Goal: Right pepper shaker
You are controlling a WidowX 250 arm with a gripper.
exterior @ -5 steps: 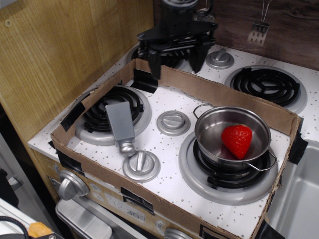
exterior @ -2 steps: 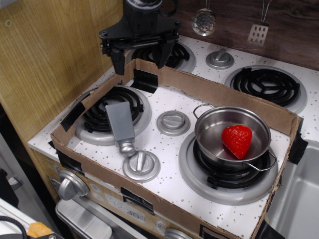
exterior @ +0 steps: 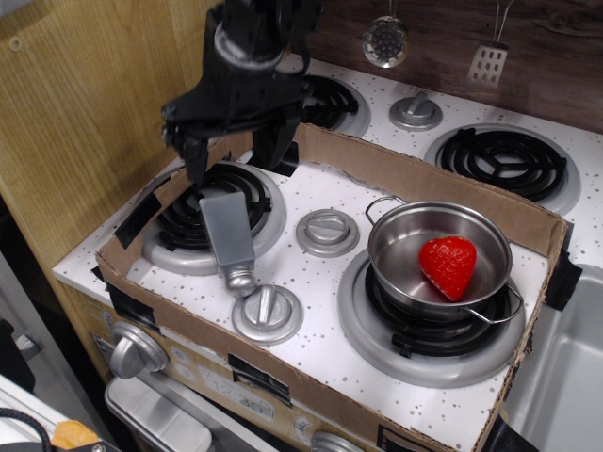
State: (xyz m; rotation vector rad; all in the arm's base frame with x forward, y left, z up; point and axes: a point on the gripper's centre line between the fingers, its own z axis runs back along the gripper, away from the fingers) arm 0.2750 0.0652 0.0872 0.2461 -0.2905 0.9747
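The pepper shaker [exterior: 228,235] will lean when the robot turns it upright there, because the burner's black coils [exterior: 181,229] stick up with gaps between them.
The gray pepper shaker [exterior: 229,235] lies on its side across the front edge of the left front burner [exterior: 193,221]. Its silver dome cap [exterior: 240,280] points toward the front. My black gripper [exterior: 231,160] hangs open just above and behind the shaker's flat base end. One finger [exterior: 196,162] is at the left, the other [exterior: 268,149] at the right. It holds nothing.
A cardboard wall [exterior: 415,179] rings the front stove area. A steel pot [exterior: 438,259] with a red strawberry [exterior: 448,266] sits on the right front burner. Silver knobs [exterior: 327,232] [exterior: 268,314] lie near the shaker. A wooden panel [exterior: 85,104] stands at the left.
My gripper has moved from the back of the stove toward the front left and lowered over the left front burner, closer to the shaker. The shaker has not moved.
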